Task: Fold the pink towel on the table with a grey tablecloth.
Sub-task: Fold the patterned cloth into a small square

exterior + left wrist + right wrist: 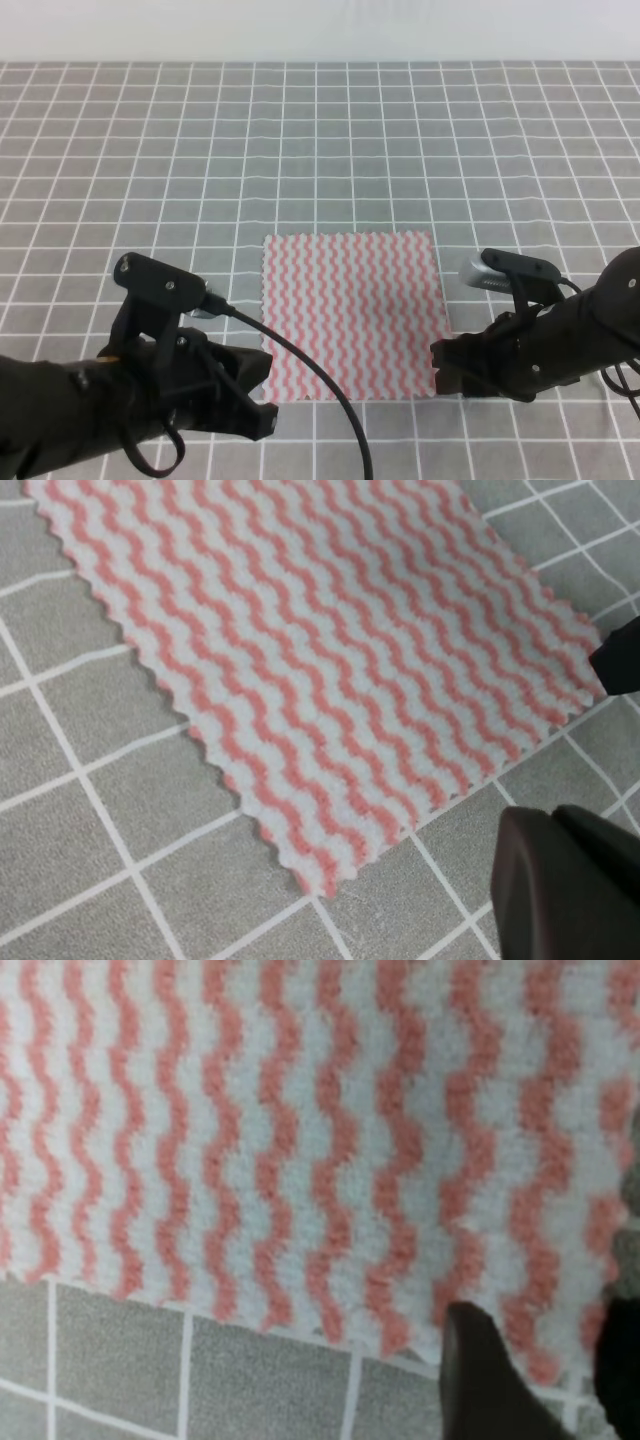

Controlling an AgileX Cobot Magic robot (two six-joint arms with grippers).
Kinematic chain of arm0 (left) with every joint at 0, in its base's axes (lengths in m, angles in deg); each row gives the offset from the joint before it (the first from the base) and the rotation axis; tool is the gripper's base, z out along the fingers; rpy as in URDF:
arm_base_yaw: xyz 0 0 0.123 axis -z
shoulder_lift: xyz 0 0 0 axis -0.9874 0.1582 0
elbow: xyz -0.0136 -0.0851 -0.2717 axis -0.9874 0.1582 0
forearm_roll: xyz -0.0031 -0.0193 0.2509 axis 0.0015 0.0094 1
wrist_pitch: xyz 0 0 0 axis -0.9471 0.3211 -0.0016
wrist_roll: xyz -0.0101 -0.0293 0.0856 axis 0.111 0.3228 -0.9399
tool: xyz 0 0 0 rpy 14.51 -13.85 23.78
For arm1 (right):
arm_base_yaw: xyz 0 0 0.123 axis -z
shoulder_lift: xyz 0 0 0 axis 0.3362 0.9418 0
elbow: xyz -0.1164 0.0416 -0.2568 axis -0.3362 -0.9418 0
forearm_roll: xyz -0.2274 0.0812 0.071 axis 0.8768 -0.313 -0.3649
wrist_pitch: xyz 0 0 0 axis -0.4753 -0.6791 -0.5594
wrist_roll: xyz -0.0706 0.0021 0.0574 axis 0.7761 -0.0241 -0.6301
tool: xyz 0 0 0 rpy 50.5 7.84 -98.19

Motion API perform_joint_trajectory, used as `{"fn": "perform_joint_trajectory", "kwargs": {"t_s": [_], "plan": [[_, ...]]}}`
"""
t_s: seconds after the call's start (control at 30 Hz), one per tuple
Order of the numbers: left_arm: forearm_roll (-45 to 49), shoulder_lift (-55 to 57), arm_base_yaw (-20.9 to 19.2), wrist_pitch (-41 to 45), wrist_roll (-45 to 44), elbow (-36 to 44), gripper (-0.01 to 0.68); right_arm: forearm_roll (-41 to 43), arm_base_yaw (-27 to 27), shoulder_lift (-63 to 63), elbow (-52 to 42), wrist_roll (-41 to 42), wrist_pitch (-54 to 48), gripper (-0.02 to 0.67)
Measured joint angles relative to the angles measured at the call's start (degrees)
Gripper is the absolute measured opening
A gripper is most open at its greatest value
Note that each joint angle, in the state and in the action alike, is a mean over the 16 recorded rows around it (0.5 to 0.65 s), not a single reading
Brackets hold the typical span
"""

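Note:
The thin edge (352, 398) of the towel lies limp, so I expect the pink towel (352, 315) to fold over softly, with its far half staying flat, when I carry the near corners forward to the far edge.
The pink towel (350, 315) lies flat and unfolded on the table with a grey tablecloth (320, 150), its wavy stripes running front to back. My left gripper (263, 392) hovers just off the towel's near left corner (325, 875), fingers closed and holding nothing. Two dark fingers show in the left wrist view. My right gripper (443, 372) sits at the near right corner, open. In the right wrist view its two fingertips (480, 1380) straddle the towel's pinked edge (545, 1355) without pinching it.
Grey gridded cloth (90, 810) surrounds the towel on all sides. A pale wall (320, 30) bounds the table at the back. A black cable (320, 385) from the left arm loops over the towel's near left part.

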Motion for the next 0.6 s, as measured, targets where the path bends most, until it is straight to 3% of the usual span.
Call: {"fn": "perform_joint_trajectory", "kwargs": {"t_s": [0.6], "plan": [[0.02,-0.18,-0.02,0.18,-0.05,0.02,-0.004,-0.77,-0.01,0.25,0.0,0.26,0.67,0.126]]}}
